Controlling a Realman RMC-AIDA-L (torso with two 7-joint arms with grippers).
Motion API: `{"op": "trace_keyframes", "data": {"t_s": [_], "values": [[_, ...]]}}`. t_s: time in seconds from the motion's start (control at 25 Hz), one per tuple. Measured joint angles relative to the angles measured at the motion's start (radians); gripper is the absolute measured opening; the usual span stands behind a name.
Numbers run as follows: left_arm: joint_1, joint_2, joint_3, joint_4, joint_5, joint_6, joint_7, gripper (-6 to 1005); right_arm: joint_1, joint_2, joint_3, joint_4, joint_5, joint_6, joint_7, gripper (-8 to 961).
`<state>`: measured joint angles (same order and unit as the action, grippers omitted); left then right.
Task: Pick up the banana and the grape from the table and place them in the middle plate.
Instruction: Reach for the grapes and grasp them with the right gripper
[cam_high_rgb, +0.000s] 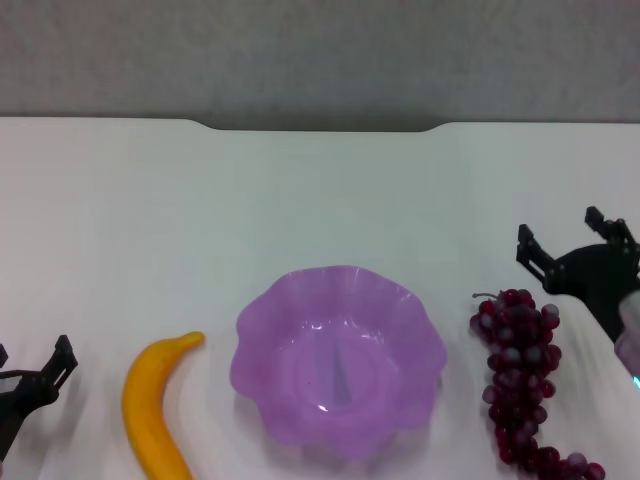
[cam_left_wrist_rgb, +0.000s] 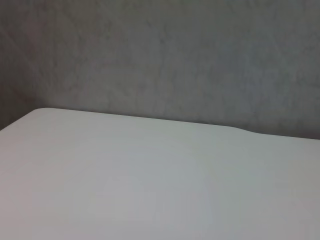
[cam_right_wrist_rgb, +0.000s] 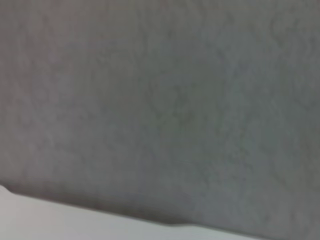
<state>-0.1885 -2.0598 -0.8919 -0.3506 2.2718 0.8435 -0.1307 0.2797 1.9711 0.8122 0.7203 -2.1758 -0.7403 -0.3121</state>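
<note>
The grape's stem (cam_high_rgb: 485, 295) has my right gripper pointing past it toward the wall, so I should tilt this gripper down and pull it back over the grape's upper end (cam_high_rgb: 513, 316).
The purple scalloped middle plate (cam_high_rgb: 262, 312) stands empty at the near middle of the white table (cam_high_rgb: 300, 200). The yellow banana (cam_high_rgb: 152, 405) lies on the table just left of the plate. The dark red grape bunch (cam_high_rgb: 520, 385) lies on the table just right of it. My left gripper (cam_high_rgb: 32, 355) is open and empty, low at the near left, left of the banana. My right gripper (cam_high_rgb: 565, 238) is open and empty, above and just behind the top of the grape bunch. The wrist views show only table and wall.
The table's far edge has a notch (cam_high_rgb: 320, 126) in front of a grey wall (cam_high_rgb: 320, 50). The left wrist view shows bare tabletop (cam_left_wrist_rgb: 150, 190) and the wall; the right wrist view shows mostly wall and a strip of table (cam_right_wrist_rgb: 50, 222).
</note>
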Motion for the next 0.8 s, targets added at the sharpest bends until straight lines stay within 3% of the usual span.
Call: {"op": "trace_keyframes", "data": {"t_s": [0.12, 0.24, 0.28, 0.4, 0.44, 0.56, 0.8], "values": [[0.0, 0.001, -0.002, 0.001, 0.0, -0.001, -0.002, 882, -0.071, -0.001, 0.143, 0.186, 0.0, 0.223, -0.172, 887], [-0.001, 0.001, -0.001, 0.006, -0.008, -0.003, 0.0, 881, -0.121, 0.027, 0.306, 0.352, 0.003, 0.513, -0.3, 887], [-0.003, 0.001, 0.001, 0.007, -0.012, -0.003, 0.001, 881, -0.121, 0.027, 0.306, 0.352, 0.003, 0.513, -0.3, 887], [-0.007, 0.001, 0.002, 0.008, -0.014, -0.004, 0.002, 882, -0.107, 0.032, 0.421, 0.425, 0.009, 0.791, -0.296, 886], [-0.008, 0.001, 0.003, 0.008, -0.014, -0.004, 0.002, 882, -0.107, 0.032, 0.421, 0.425, 0.009, 0.791, -0.296, 886], [-0.008, 0.001, 0.003, 0.008, -0.014, -0.004, 0.003, 882, -0.064, 0.031, 0.514, 0.457, 0.002, 1.034, -0.236, 885], [-0.008, 0.001, 0.004, 0.009, -0.015, -0.005, 0.003, 881, -0.021, 0.028, 0.644, 0.504, -0.013, 1.293, -0.159, 884]]}}
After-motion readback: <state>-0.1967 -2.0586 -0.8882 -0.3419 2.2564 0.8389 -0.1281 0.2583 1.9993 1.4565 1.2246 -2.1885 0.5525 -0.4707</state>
